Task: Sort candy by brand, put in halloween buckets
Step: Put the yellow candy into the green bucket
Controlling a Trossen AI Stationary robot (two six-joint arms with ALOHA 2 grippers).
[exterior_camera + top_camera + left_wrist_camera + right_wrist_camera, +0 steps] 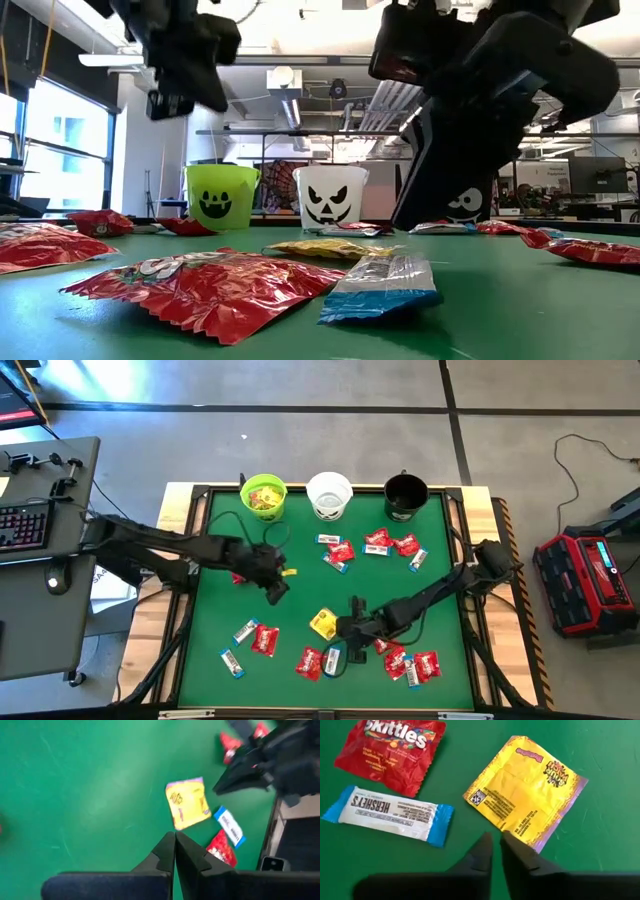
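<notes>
The lime green bucket (pixel 263 498) stands far from my right gripper, so next my left gripper takes the flat yellow packet (pixel 323 623) while my right gripper steadies its edge.
Three buckets stand along the far edge: the lime green bucket (pixel 264 496) with yellow packets inside, the white bucket (pixel 329 495) and the black bucket (pixel 405 496). Red packets, blue-and-white bars and one yellow packet (pixel 323 623) lie flat on the green mat. My right gripper (pixel 495 840) is nearly shut. It points at the mat beside the yellow packet (pixel 525 790), with a blue-and-white bar (pixel 390 812) and a red packet (pixel 392 752) close by. My left gripper (pixel 175 840) is shut and empty. It hangs above the mat's left middle (pixel 275 588). My right gripper has its fingertips (pixel 507 840) above the mat, short of the yellow packet (pixel 512 827), which lies flat on the mat. They do not touch it.
A cluster of red packets and bars (pixel 375 545) lies in front of the white and black buckets. More candy (pixel 255 638) is scattered along the near side (pixel 415 663). A small yellow bit (pixel 290 572) shows beside the left gripper. Wooden rails frame the mat (pixel 300 540).
</notes>
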